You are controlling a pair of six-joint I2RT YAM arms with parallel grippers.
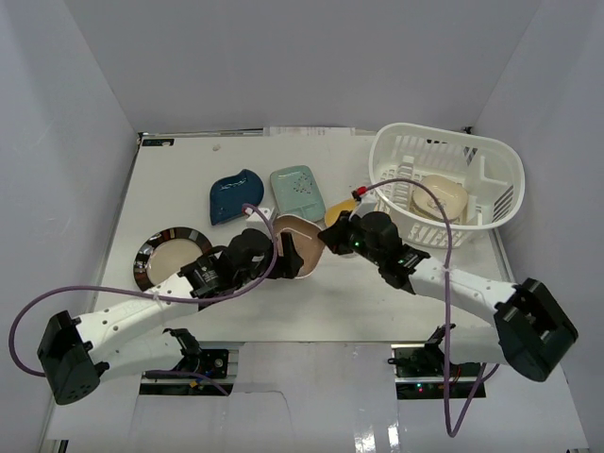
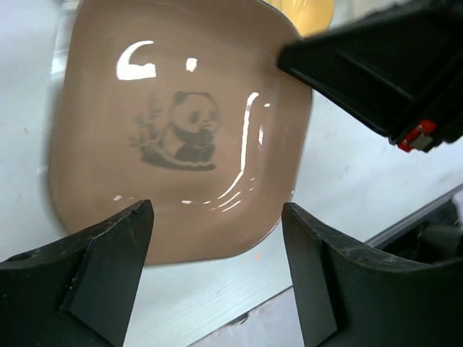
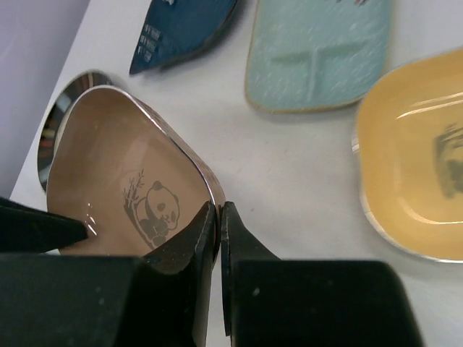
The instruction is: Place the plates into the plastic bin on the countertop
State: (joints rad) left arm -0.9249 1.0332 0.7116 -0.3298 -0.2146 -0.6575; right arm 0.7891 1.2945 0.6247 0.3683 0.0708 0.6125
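Observation:
Next, I back my left gripper off, since it is far from the white plastic bin (image 1: 444, 181), while my right gripper carries the pink-tan plate (image 1: 304, 242) there.
The pink-tan plate (image 1: 298, 242) with a panda print sits mid-table. My right gripper (image 1: 327, 236) is shut on its right rim (image 3: 218, 210), and the plate (image 3: 123, 173) looks tilted. My left gripper (image 1: 286, 253) is open, its fingers either side of the plate's near edge (image 2: 217, 217) without touching the plate (image 2: 181, 130). The white plastic bin (image 1: 491, 170) stands at the far right with a cream plate (image 1: 444, 198) inside. The yellow plate (image 1: 340, 213), pale green plate (image 1: 297, 192), teal leaf plate (image 1: 234, 196) and round dark-rimmed plate (image 1: 173, 257) lie on the countertop (image 1: 189, 170).
The right gripper's body (image 2: 376, 72) hangs over the plate's far right corner in the left wrist view. The yellow plate (image 3: 419, 159) and green plate (image 3: 318, 50) lie close beyond the held plate. White walls enclose the table on three sides.

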